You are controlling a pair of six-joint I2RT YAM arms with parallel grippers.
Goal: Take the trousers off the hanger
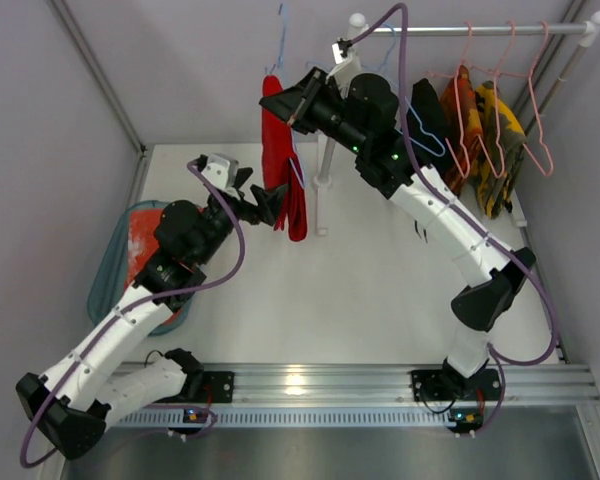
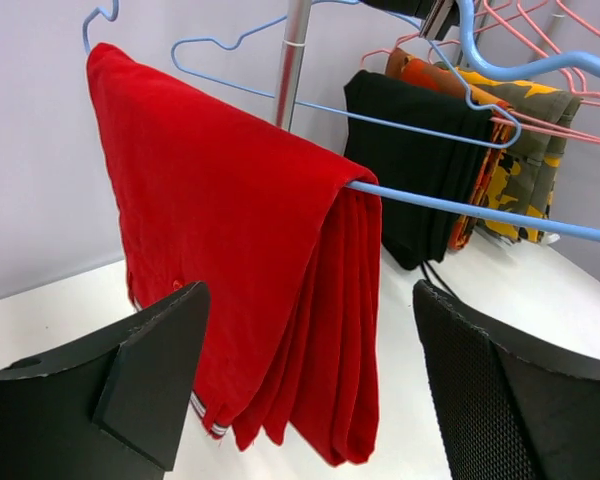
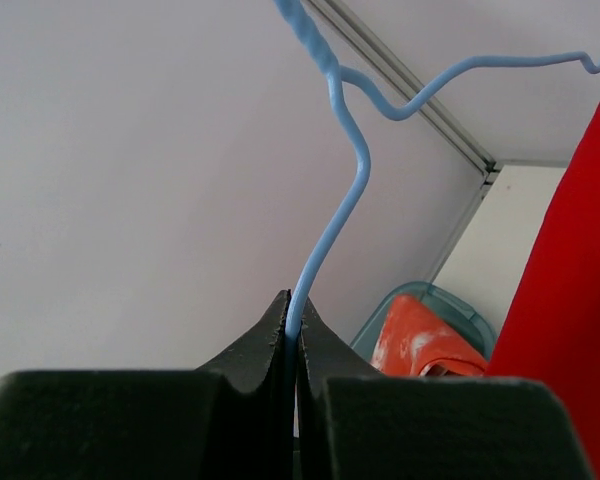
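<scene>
The red trousers' loose lower ends (image 2: 325, 410) are in front of my left gripper, well below the hanger's bar. Next, I take hold higher up, near the trousers' top (image 2: 265, 175), before I pull.
Bright red trousers (image 2: 230, 240) hang folded over the bar of a blue wire hanger (image 2: 480, 210). My right gripper (image 3: 295, 320) is shut on one of the hanger's wire shoulders (image 3: 330, 230) and holds the hanger up off the rail; from above it sits at the trousers' top (image 1: 275, 108). My left gripper (image 2: 310, 400) is open, and the lower folds of the red trousers (image 1: 280, 170) hang just ahead, between its fingers (image 2: 150, 380). From above, the left gripper (image 1: 270, 205) sits beside the trousers' lower half. Orange-red trousers with whitish blotches (image 3: 420, 345) lie in the teal basket (image 1: 110, 270).
A white clothes rail (image 1: 460, 30) on a pole (image 1: 325, 150) stands at the back right. It carries pink hangers (image 1: 500, 90), a black garment (image 2: 410, 170) and yellow-and-orange garments (image 1: 490, 140). Grey walls close in the left, back and right sides.
</scene>
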